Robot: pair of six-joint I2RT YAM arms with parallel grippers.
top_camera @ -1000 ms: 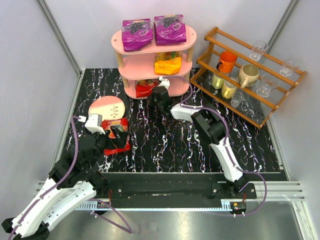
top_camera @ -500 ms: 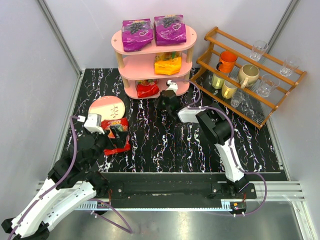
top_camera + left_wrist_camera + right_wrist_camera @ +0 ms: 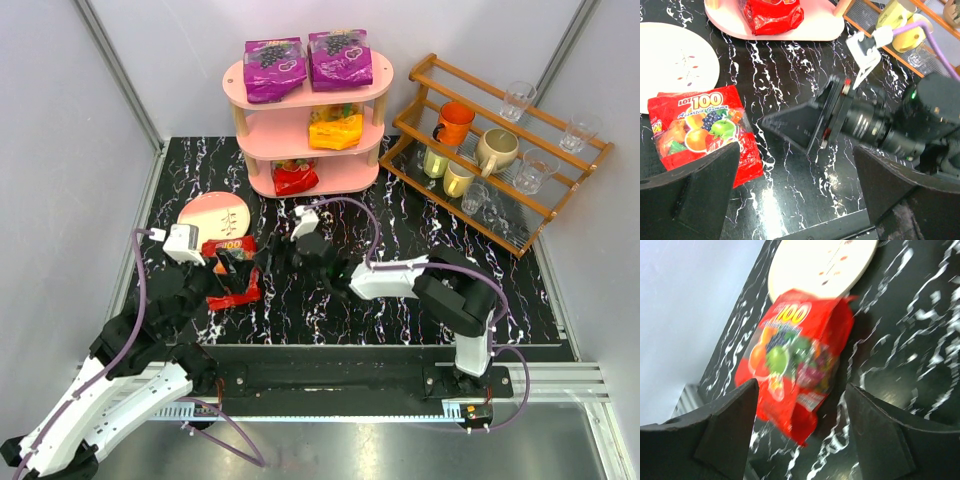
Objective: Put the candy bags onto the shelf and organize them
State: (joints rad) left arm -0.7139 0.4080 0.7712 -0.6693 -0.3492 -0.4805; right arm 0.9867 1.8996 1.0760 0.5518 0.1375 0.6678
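My right gripper should pull the loose red bag into the clear space (image 3: 302,302) before lifting it, because the bag lies against the white plate (image 3: 694,93) under my left gripper.
One red candy bag (image 3: 230,246) lies flat on the black marble table, just in front of a white plate. My left gripper (image 3: 228,270) hovers over it, open and empty; in the left wrist view the bag (image 3: 697,127) sits by my left finger (image 3: 690,192). From the right, my right gripper (image 3: 270,262) points at the same bag (image 3: 790,355), open with nothing between its fingers. The pink shelf (image 3: 310,95) holds two purple bags (image 3: 275,65) (image 3: 340,58) on top, an orange bag (image 3: 335,128) in the middle and a red bag (image 3: 295,178) at the bottom.
A white plate (image 3: 213,215) lies behind the loose bag. A brown slatted rack (image 3: 500,150) with cups and glasses stands at the right rear. Grey walls close in the table on the left, right and rear.
My right arm has pulled back from the shelf's bottom tier, leaving a red bag there, and swung left toward the loose bag with its jaws now open. The left arm barely moved.
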